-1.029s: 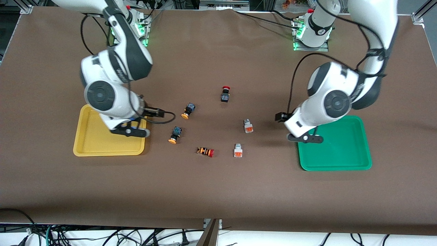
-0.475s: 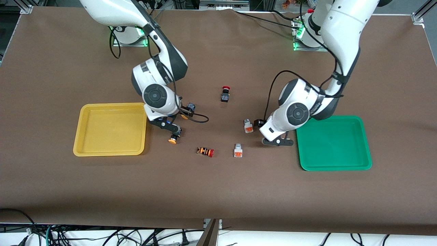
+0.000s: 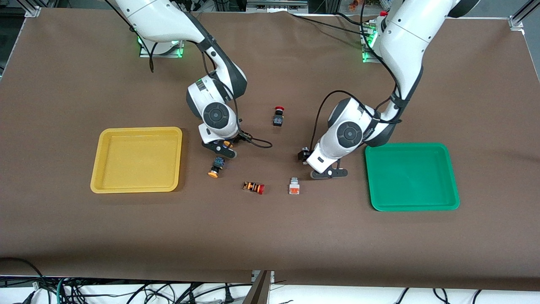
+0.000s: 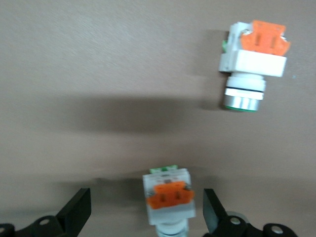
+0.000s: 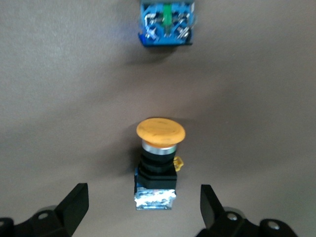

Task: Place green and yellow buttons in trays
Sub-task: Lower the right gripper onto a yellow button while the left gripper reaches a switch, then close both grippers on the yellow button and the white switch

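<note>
My left gripper will make the button turn square when I close it, since the white-grey button's orange side (image 4: 170,195) sits a little crooked between the open fingers.
My right gripper (image 3: 218,148) is open, low over a black-blue button with an orange-yellow cap (image 5: 158,158), which lies between its fingers (image 5: 74,207). A second such button (image 3: 216,166) lies nearer the front camera and also shows in the right wrist view (image 5: 166,22). My left gripper (image 3: 325,172) is open over a white-grey button with an orange face (image 4: 169,197), which lies between its fingers (image 4: 212,212). Another white-grey button (image 3: 294,186) lies nearer the front camera and also shows in the left wrist view (image 4: 253,64). The yellow tray (image 3: 135,160) and the green tray (image 3: 411,177) hold nothing.
A black button with a red cap (image 3: 278,116) lies between the two arms, farther from the front camera. An orange-black striped button with a red cap (image 3: 254,187) lies between the nearer black-blue and white-grey buttons. Brown table cloth surrounds everything.
Both arms have swung from over their trays toward the table's middle and come down. The right gripper now stands over a black-blue button, the left over a white-grey one.
</note>
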`<action>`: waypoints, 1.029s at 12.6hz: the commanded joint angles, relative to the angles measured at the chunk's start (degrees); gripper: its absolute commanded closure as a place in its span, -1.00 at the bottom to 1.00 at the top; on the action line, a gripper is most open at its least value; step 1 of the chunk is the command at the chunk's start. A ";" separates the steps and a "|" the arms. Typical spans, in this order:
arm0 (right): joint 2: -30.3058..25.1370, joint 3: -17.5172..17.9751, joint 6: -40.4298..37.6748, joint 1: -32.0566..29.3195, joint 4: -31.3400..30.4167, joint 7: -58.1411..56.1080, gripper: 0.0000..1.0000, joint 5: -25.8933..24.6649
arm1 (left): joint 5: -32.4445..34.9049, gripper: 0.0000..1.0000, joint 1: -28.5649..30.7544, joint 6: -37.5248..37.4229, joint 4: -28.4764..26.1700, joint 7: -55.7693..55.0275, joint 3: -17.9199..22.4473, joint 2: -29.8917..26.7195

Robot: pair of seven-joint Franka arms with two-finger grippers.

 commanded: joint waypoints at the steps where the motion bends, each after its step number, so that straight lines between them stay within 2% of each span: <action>1: 0.40 -0.43 1.07 0.76 -0.60 0.86 -0.98 0.80 | -1.56 -0.90 -0.63 1.73 0.65 -0.92 0.33 1.44; 2: 0.58 -0.51 1.24 0.76 -0.60 0.77 -0.79 0.80 | -1.48 -0.33 -1.15 2.87 0.65 -0.92 0.33 1.88; 3: 0.93 -0.51 1.42 0.76 -0.60 0.59 -0.56 0.80 | -1.30 0.09 -1.94 2.88 0.65 -0.84 0.42 1.89; 5: 0.93 -0.51 1.42 0.76 -0.78 0.24 0.10 0.80 | -0.69 0.77 -1.86 2.44 0.65 -0.49 0.59 1.63; 6: 0.93 -0.51 1.42 0.76 -0.78 0.15 0.40 0.80 | -0.51 0.85 -1.68 1.92 0.56 -0.31 0.68 1.28; 8: 0.67 -0.60 0.99 0.76 -0.60 -0.11 0.78 0.80 | 0.45 0.88 -1.25 -2.37 1.00 -0.05 1.12 -0.21; 9: -0.03 -0.78 0.37 0.59 -0.25 -0.46 0.86 0.72 | 3.07 0.93 -1.07 -5.70 2.22 0.04 1.38 -1.44; 11: -3.10 -2.09 -2.51 0.06 0.27 -4.39 0.86 0.45 | 9.30 0.97 0.85 -16.66 7.30 2.31 1.65 -2.41; 13: -6.26 -6.91 -9.00 -0.03 0.54 -14.29 0.86 0.54 | 11.88 0.91 5.24 -26.78 12.84 14.83 1.47 -2.42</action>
